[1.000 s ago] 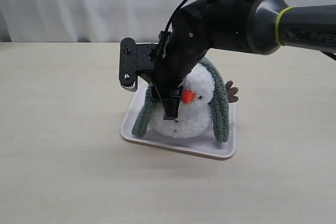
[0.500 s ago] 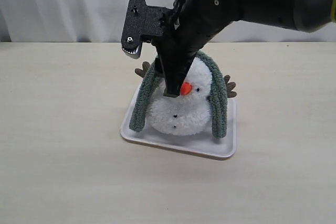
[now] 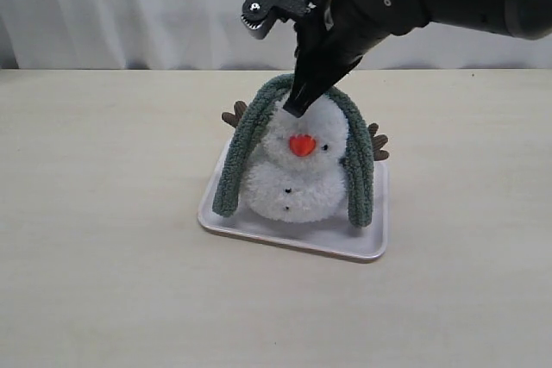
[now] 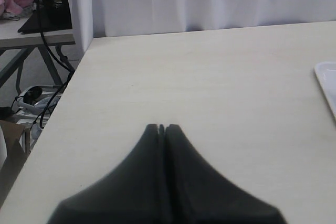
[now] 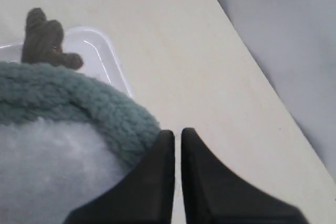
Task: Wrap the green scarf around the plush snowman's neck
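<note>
The robot's right gripper is shut and points at the snowman's forehead (image 3: pixel 284 119) below the scarf's arch (image 3: pixel 279 83); next it should move in closer, still shut, to where the right side of the scarf meets the head.
The plush snowman (image 3: pixel 297 180) stands upright on a white tray (image 3: pixel 345 246), orange nose facing the camera. The green scarf (image 3: pixel 246 140) arches over the top of its head, and both ends hang down the sides to the tray; none of it lies in the snowman's neck (image 3: pixel 297 163). My right gripper (image 3: pixel 293 110) hovers just above the head beside the scarf's top, shut with nothing between its fingers. In the right wrist view the scarf (image 5: pixel 79 103) lies over white fluff (image 5: pixel 52 171) next to the gripper (image 5: pixel 177 132). My left gripper (image 4: pixel 161 127) is shut over bare table.
Brown twig arms (image 3: pixel 233 115) (image 3: pixel 378 140) stick out behind the scarf on both sides. The left wrist view catches the tray's rim (image 4: pixel 326 80) and the table's edge, with cables and a stand on the floor beyond. A white curtain hangs behind the table.
My right arm has risen from in front of the snowman's face to just above its head, uncovering the face. The scarf's left side now hangs free.
</note>
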Motion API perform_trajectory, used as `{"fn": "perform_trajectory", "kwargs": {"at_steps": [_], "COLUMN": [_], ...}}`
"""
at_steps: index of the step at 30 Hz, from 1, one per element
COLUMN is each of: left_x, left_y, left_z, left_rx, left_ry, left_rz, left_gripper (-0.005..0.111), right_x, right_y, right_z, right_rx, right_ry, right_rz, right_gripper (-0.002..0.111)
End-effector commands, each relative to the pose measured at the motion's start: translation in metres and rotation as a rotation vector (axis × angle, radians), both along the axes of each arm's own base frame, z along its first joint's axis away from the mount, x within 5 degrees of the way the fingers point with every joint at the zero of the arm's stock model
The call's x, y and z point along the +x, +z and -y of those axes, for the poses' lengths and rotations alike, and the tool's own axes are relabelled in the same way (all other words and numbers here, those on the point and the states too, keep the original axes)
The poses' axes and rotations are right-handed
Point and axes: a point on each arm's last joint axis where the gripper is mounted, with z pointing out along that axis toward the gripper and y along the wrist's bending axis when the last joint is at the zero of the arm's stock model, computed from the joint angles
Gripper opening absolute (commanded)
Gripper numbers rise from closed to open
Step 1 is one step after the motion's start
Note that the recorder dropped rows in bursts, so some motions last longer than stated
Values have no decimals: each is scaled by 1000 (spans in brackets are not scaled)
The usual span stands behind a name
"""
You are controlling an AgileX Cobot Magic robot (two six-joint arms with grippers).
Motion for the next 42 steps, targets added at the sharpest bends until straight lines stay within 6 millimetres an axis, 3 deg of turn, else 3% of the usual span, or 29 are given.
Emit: {"fn": "perform_trajectory", "kwargs": {"at_steps": [1, 5, 14, 21, 26, 42], "left_x": [0, 0, 0, 0, 0, 0], "left_y": [0, 0, 0, 0, 0, 0], "left_z": [0, 0, 0, 0, 0, 0], "left_rx": [-5, -5, -5, -5, -5, -5], "left_ry": [1, 1, 1, 1, 1, 1], "left_rz": [10, 10, 10, 9, 9, 9], "left_gripper": [0, 0, 0, 0, 0, 0], "right_x": [12, 20, 3, -14, -17, -3], "right_y": [-5, -22, 18, 19, 20, -23], "right_z": [25, 36, 40, 36, 35, 34], "right_rx": [101, 145, 247, 233, 228, 301], "right_ry": [-123, -211, -291, -222, -195, -161], "right_rz": [-77, -164, -224, -392, -416, -172], "right_gripper": [4, 4, 4, 4, 4, 4]}}
